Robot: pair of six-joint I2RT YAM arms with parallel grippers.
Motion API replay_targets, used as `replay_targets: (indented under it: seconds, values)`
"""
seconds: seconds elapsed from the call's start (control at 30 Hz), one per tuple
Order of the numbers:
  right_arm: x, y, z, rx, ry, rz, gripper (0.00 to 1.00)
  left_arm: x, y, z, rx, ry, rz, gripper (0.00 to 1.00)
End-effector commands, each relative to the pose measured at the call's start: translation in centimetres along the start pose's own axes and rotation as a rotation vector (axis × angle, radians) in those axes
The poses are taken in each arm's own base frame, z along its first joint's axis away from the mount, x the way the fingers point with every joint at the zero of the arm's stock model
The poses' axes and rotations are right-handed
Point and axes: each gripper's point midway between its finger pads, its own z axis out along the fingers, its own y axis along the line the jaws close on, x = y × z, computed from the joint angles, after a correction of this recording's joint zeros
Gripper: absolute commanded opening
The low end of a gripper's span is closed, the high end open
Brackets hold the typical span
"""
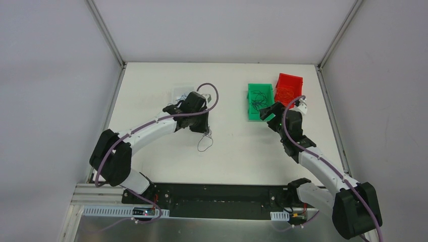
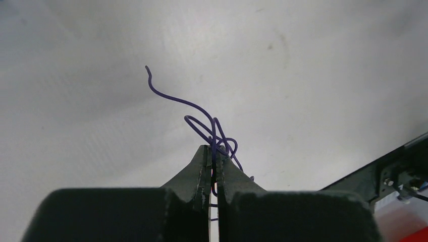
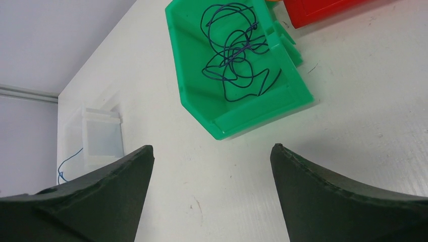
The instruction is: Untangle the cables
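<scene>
My left gripper goes on carrying the dark cable until it hangs over the cables in the green bin, because the dark cable hangs free and matches those cables.
My left gripper is shut on a thin blue cable that loops and curls out past the fingertips; a trace of red shows in the lower right corner of the left wrist view. In the top view the left gripper is left of the table's middle, and a thin dark cable loop hangs from it to the table. My right gripper is open and empty, just near of a green bin holding a tangle of blue cables. In the top view the right gripper is at the green bin's near end.
A red bin stands right of the green bin; it also shows in the right wrist view. A clear plastic box with a blue cable in it stands at the far left, behind my left gripper.
</scene>
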Motion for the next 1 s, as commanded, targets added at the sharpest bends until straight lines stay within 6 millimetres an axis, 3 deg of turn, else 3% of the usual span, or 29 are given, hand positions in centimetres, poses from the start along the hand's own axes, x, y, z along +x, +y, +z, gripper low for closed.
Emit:
replay_targets:
  seconds: [0.0,0.17,0.23,0.37,0.47,0.6,0.8,0.9,0.97]
  values:
    - [-2.8,1.0,-0.6,0.002,-0.086,0.027,0.89,-4.6,-4.8,-0.8,0.076,-0.094,0.033,0.0]
    - [-5.2,-1.5,-1.8,0.129,-0.199,0.058,0.89,-9.4,-10.4,0.8,0.158,-0.135,0.078,0.0]
    - [-6.2,-2.2,-2.5,0.159,-0.242,0.073,0.89,-12.9,-13.6,1.1,0.219,-0.182,0.095,0.0]
    - [-8.3,-3.6,-4.4,0.22,-0.345,0.106,0.89,-17.7,-17.9,3.5,0.295,-0.249,0.11,0.0]
    - [-8.9,-4.3,-5.4,0.237,-0.38,0.107,0.88,-20.9,-19.9,5.8,0.329,-0.301,0.127,0.0]
    - [-9.2,-4.6,-5.9,0.235,-0.411,0.114,0.88,-23.3,-20.4,10.6,0.345,-0.321,0.07,0.0]
    - [-8.9,-4.2,-5.5,0.223,-0.385,0.114,0.88,-23.6,-17.9,18.7,0.296,-0.322,-0.075,0.0]
    - [-8.8,-4.2,-5.4,0.225,-0.38,0.113,0.88,-24.2,-18.7,18.9,0.33,-0.342,-0.085,0.01]
    - [-8.8,-4.1,-5.3,0.225,-0.377,0.115,0.88,-24.4,-18.6,18.5,0.32,-0.355,-0.07,0.14]
